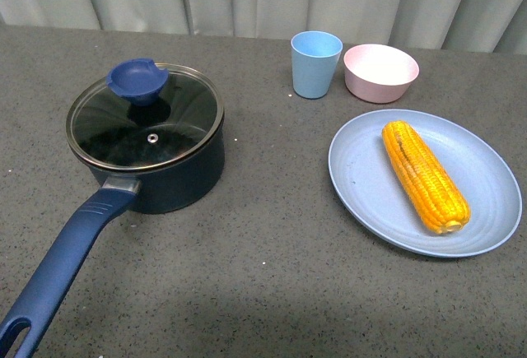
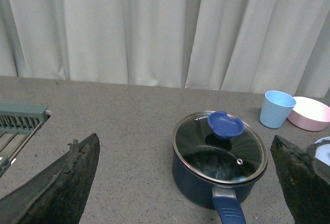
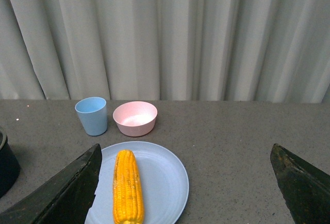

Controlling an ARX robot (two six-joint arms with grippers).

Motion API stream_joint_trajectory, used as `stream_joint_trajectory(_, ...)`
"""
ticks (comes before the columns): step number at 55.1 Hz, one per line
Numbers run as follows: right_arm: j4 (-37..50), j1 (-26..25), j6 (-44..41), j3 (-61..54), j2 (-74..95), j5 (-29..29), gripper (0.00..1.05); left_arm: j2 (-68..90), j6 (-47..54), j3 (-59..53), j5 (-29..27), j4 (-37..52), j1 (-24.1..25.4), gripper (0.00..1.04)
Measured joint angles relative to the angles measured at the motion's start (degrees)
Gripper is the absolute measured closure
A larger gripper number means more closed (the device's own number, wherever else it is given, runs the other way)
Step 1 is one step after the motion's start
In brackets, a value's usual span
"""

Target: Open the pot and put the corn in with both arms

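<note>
The glass lid (image 2: 205,156) lets only plain dark show through, so I expect to find an empty pot (image 2: 194,183) under it when I lift the blue knob.
The dark navy pot (image 1: 169,179) stands at the table's left, glass lid (image 1: 145,127) on it, blue knob (image 1: 137,80) toward the back, long blue handle (image 1: 62,267) pointing to the front left. The yellow-orange corn (image 1: 424,175) lies on a light blue plate (image 1: 362,177) at the right. Neither arm shows in the front view. In the left wrist view the pot (image 2: 198,178) sits between the spread fingers of my left gripper (image 2: 188,183), which is open and well short of it. My right gripper (image 3: 188,183) is open too, the corn (image 3: 127,187) near one finger (image 3: 72,190).
A light blue cup (image 1: 315,63) and a pink bowl (image 1: 380,72) stand behind the plate. A grey-green rack (image 2: 20,123) lies at the table edge in the left wrist view. Curtains hang behind the grey table (image 1: 263,276).
</note>
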Motion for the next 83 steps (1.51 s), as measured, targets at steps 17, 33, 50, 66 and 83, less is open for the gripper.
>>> stream_joint_trajectory(17, 0.00, 0.00, 0.00, 0.00, 0.00, 0.02, 0.09, 0.00, -0.02, 0.00, 0.02, 0.00, 0.00, 0.06)
stream_joint_trajectory(33, 0.00, 0.00, 0.02, 0.00, 0.00, 0.02, 0.09, 5.60, -5.11, 2.10, -13.81, -6.16, -3.61, 0.06)
stream_joint_trajectory(50, 0.00, 0.00, 0.02, 0.00, 0.00, 0.02, 0.09, 51.91, -12.07, 5.92, -8.74, 36.26, -0.26, 0.06)
stream_joint_trajectory(66, 0.00, 0.00, 0.00, 0.00, 0.00, 0.02, 0.09, 88.11, -13.60, 20.63, -5.95, 52.50, -1.16, 0.06)
stream_joint_trajectory(83, 0.00, 0.00, 0.00, 0.00, 0.00, 0.02, 0.09, 100.85, -12.81, 33.33, -6.34, 52.41, -5.46, 0.06)
